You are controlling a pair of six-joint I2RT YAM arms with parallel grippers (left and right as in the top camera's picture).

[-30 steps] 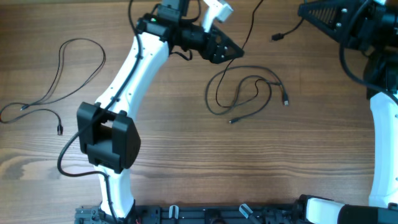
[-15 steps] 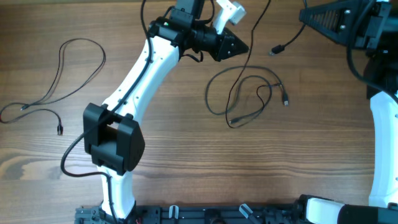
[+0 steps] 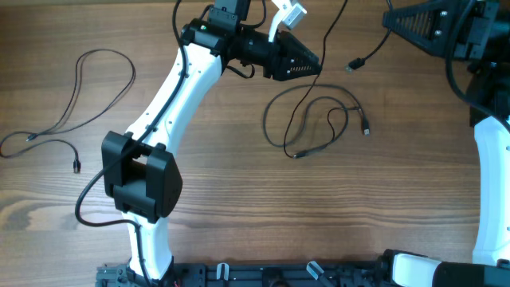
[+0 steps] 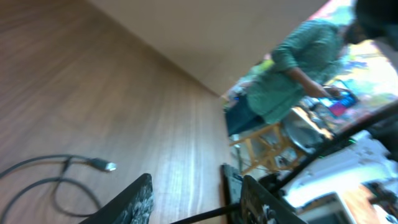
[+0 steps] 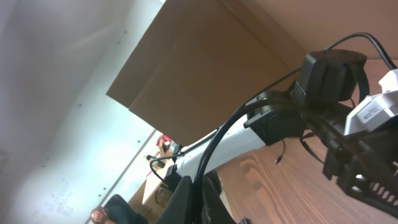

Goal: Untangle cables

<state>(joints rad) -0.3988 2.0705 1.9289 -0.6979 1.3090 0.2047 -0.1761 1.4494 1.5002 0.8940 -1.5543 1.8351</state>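
Note:
I should open my right gripper while my left gripper pulls the raised piece of cable to the separate cable [image 3: 56, 130], because that piece runs from my right gripper into the loops [image 3: 287, 142].
A tangle of thin black cables [image 3: 312, 127] lies in loops at the table's middle, one silver-tipped plug [image 3: 366, 128] at its right. One strand rises from the loops past my left gripper [image 3: 313, 60] and off the top edge. In the left wrist view my left gripper [image 4: 196, 190] stands open, with a thin strand [image 4: 205, 216] crossing the gap between its jaws. My right gripper [image 3: 388, 16] is raised at the top right, shut on a black cable [image 5: 214, 146]. A short end with a plug [image 3: 351, 66] hangs below it. A separate cable [image 3: 96, 84] lies at the far left.
The left arm's white link [image 3: 171, 96] crosses the table's middle left, with its black joint block [image 3: 139, 179] near the front. The right arm's white link [image 3: 492, 183] stands along the right edge. A person [image 4: 292, 68] and furniture show beyond the table.
My left gripper has moved right, up to the rising strand, and its jaws have come closer together around it. The middle loops have shifted a little. The right gripper has held still.

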